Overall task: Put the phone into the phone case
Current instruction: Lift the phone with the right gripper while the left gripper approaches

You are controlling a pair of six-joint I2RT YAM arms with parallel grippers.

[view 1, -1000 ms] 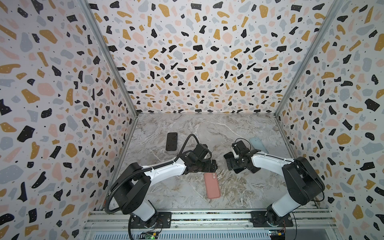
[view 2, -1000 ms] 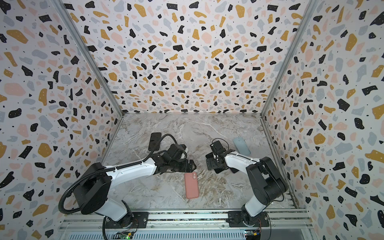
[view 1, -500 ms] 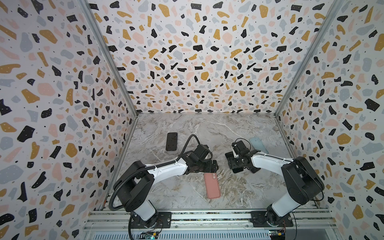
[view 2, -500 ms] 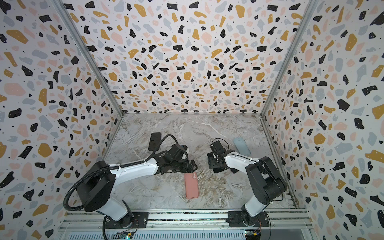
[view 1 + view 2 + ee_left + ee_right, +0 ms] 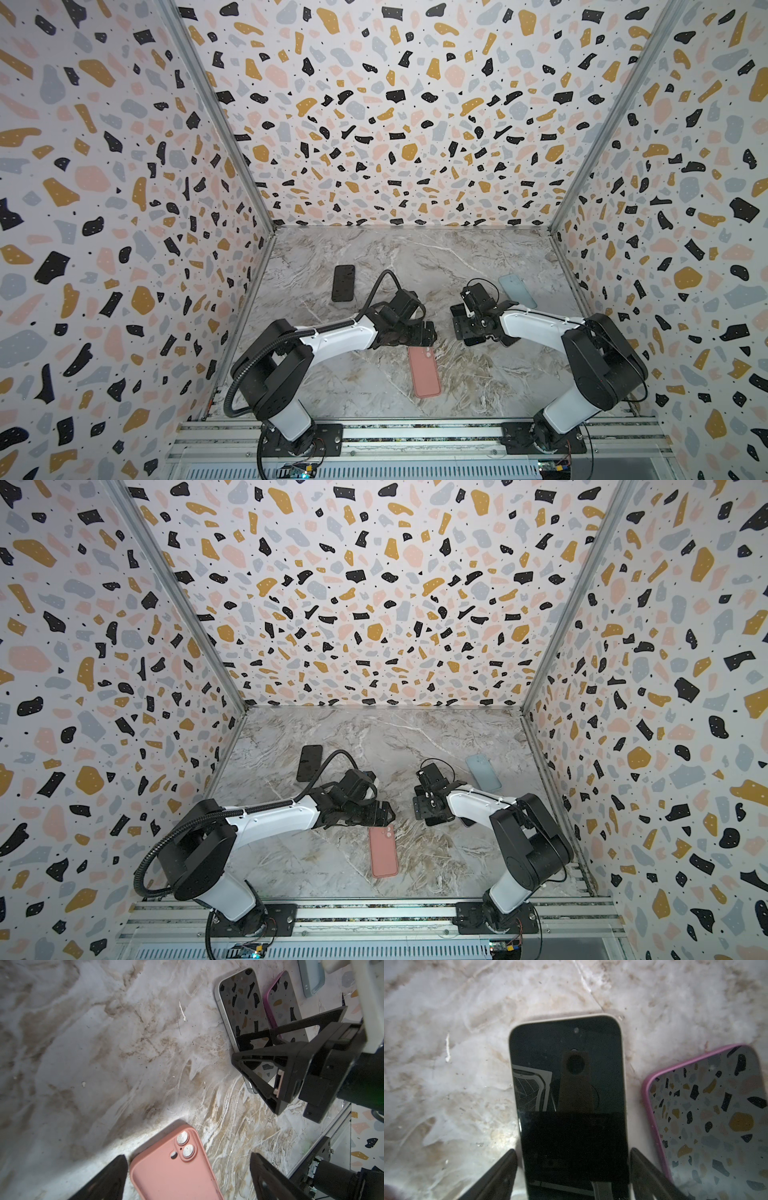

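Observation:
My right gripper's fingers are reaching across both long edges of the phone [image 5: 625, 1128], where the phone case has to wrap around, so my left gripper should grab the phone's far end [image 5: 566, 1024] first.
A phone [image 5: 566, 1084] with a pale frame lies flat, dark screen up, also seen in the left wrist view [image 5: 239, 1012]. My right gripper [image 5: 573, 1150] is low over it and open. One finger stands beside each long edge, with a thin gap on at least one side. In both top views this gripper [image 5: 465, 328] [image 5: 424, 808] hides part of the phone. A salmon-pink phone case [image 5: 424, 372] [image 5: 383, 852] [image 5: 172, 1172] lies empty, inner side up, near the front middle. My left gripper [image 5: 187, 1156] [image 5: 419, 334] hovers open over its camera end, holding nothing.
A second phone in a magenta case [image 5: 708, 1118] lies right beside the bare phone. A light blue case [image 5: 517, 290] lies at the back right and a black phone [image 5: 343, 282] at the back left. Patterned walls close in three sides.
Both arms have stayed almost where they were. The left gripper has crept a little toward the pink case's end, and the right gripper stays over the phone.

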